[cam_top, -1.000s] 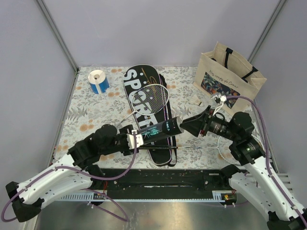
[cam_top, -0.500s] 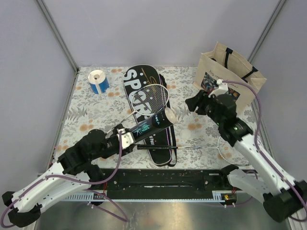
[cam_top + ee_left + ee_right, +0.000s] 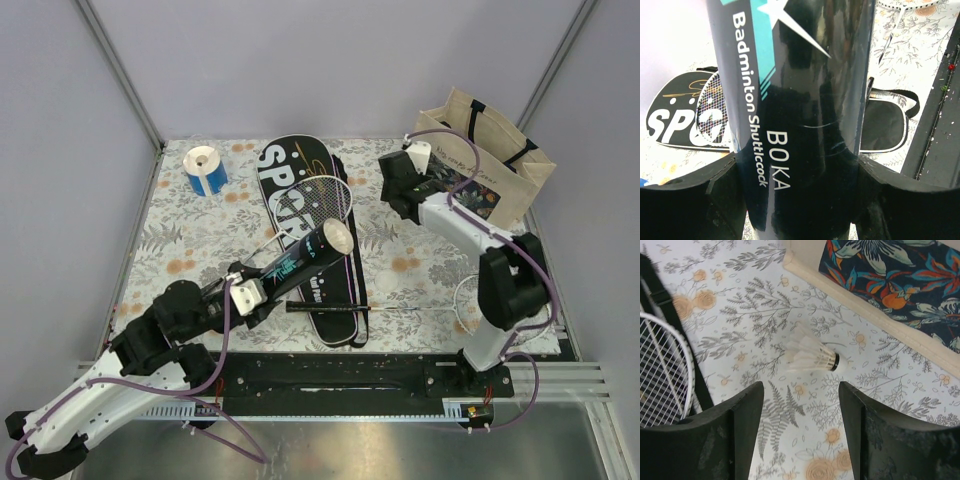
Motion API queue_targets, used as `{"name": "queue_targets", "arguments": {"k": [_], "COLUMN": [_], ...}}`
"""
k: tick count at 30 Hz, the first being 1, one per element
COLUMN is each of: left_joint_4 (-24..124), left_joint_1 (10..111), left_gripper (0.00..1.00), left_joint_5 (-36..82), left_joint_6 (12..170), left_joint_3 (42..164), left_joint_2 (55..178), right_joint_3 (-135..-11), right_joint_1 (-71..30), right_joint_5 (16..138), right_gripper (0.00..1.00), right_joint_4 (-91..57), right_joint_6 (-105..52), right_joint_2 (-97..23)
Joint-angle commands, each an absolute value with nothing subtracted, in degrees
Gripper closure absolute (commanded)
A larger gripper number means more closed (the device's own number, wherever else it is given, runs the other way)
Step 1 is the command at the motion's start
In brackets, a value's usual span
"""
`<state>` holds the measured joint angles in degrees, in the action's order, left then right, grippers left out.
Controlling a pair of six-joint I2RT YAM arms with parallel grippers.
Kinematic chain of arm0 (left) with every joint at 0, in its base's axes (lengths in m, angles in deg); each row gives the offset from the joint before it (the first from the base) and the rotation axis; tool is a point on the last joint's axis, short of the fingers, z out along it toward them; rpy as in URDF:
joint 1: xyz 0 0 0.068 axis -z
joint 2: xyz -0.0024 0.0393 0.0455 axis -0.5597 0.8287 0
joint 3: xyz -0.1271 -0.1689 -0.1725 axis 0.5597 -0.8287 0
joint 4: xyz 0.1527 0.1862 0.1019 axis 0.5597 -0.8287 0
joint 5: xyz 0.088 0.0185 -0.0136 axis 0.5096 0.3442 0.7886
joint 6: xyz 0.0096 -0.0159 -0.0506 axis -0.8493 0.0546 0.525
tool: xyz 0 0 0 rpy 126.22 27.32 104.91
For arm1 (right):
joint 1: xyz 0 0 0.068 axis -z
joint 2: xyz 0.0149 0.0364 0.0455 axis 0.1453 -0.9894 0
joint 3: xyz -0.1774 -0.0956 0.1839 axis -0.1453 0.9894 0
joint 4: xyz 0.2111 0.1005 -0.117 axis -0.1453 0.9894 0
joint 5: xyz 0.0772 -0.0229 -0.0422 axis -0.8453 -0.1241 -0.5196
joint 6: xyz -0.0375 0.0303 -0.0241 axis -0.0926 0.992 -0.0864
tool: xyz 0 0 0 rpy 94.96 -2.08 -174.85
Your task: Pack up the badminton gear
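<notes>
The shuttlecock (image 3: 815,354) lies crosswise to the robot's right gripper, so that gripper should turn and pinch the shuttlecock's feather edge (image 3: 792,365), so that its cork is left to go into the tube first.
My left gripper (image 3: 250,291) is shut on the lower end of the long black tube (image 3: 298,262) with teal print. The tube tilts up over the black SPORT case (image 3: 283,180), its open mouth toward the right. In the left wrist view the tube (image 3: 790,90) fills the gap between both fingers. A white-framed racket (image 3: 325,203) lies on the case. My right gripper (image 3: 392,200) hovers near the tote bag, open. In the right wrist view a white feather shuttlecock (image 3: 812,358) lies on the cloth just beyond the open gripper (image 3: 800,412), untouched.
A beige tote bag (image 3: 495,160) with a floral panel stands at the back right, close to my right wrist. A blue-and-white tape roll (image 3: 206,170) sits at the back left. A second racket (image 3: 405,309) lies along the near edge, its head partly under my right arm.
My right gripper left the tube's mouth, swung to the far side beside the tote bag and opened wider. My left arm drew back and tilted the tube's mouth upward.
</notes>
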<state>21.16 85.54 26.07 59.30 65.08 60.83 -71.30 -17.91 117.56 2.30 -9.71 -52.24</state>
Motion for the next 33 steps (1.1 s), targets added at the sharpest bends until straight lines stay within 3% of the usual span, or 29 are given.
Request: {"name": "queue_targets", "arguments": {"k": [1, 10, 19, 26, 33], "left_joint_4": [27.09, 27.18, 27.18, 27.01, 27.01], "left_joint_1": [85.72, 85.63, 85.71, 85.54, 85.63], "left_gripper": [1.00, 1.00, 1.00, 1.00, 1.00], "left_joint_5": [25.93, 24.25, 25.05, 26.01, 25.93], "left_joint_6": [60.21, 60.04, 59.51, 59.42, 59.25], "left_joint_3": [65.62, 65.71, 65.45, 65.36, 65.27], "left_joint_2": [60.04, 60.75, 61.19, 61.01, 61.19], "right_joint_3": [-79.40, -87.41, -88.12, -82.51, -73.54], "right_joint_1": [-18.19, -16.70, -16.25, -16.34, -16.69], "right_joint_5": [127.08, 128.41, 128.76, 126.65, 126.91], "right_gripper": [0.29, 0.30, 0.35, 0.48, 0.70], "right_joint_4": [6.08, 10.91, 13.46, 13.90, 11.88], "right_joint_6": [-8.12, -8.04, -8.04, -8.03, -8.47], "right_joint_2": [-59.36, -71.24, -73.36, -67.39, -59.91]}}
